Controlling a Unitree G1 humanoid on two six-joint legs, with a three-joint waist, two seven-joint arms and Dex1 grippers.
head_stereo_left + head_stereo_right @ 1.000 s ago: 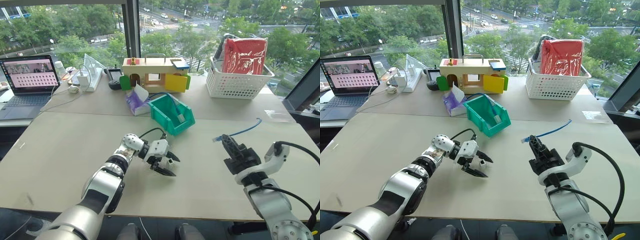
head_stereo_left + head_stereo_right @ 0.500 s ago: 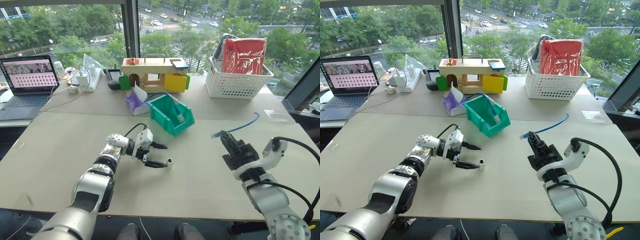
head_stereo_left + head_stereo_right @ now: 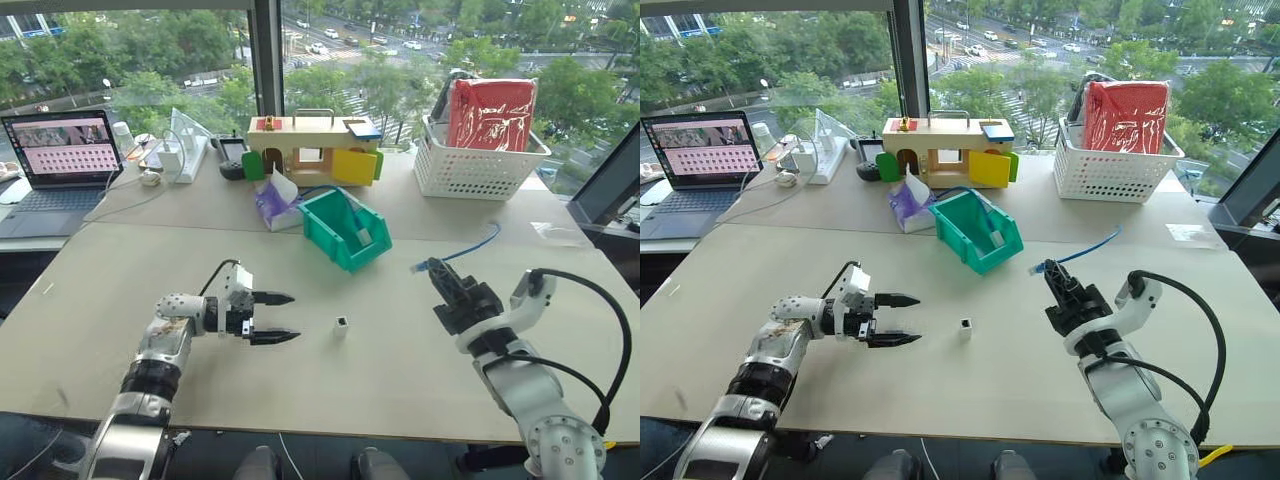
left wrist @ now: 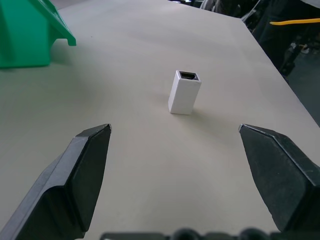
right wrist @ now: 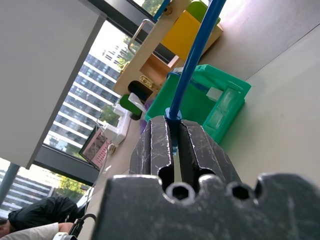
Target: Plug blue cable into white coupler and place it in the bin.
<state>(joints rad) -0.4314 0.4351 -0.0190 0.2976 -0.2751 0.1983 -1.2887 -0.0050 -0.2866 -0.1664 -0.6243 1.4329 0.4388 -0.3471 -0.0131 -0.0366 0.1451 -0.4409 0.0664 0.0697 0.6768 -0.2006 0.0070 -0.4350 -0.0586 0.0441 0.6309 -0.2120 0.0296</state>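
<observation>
The white coupler stands unheld with its socket (image 4: pixel 189 76) pointing up, so my left gripper should grip its sides (image 4: pixel 184 98) below the socket before the blue cable's plug goes in.
The white coupler (image 3: pixel 341 324) stands upright by itself on the table, its dark socket facing up (image 4: pixel 184 91). My left gripper (image 3: pixel 275 318) is open to its left, pointing at it with a clear gap between. My right gripper (image 3: pixel 443 279) is shut on the blue cable (image 3: pixel 467 247) near its plug end, held above the table at the right; the cord trails back over the table behind it (image 5: pixel 196 60). The teal bin (image 3: pixel 345 229) sits behind the coupler at mid table.
A wooden toy house box (image 3: pixel 312 148), a white lattice basket (image 3: pixel 480 164) with a red bag, and a purple tissue pack (image 3: pixel 274 205) stand at the back. A laptop (image 3: pixel 58 165) and chargers are at the far left.
My left gripper let go of the coupler, opened wide and drew back to the left, leaving the coupler standing on the table. The right gripper with the cable moved a little to the left.
</observation>
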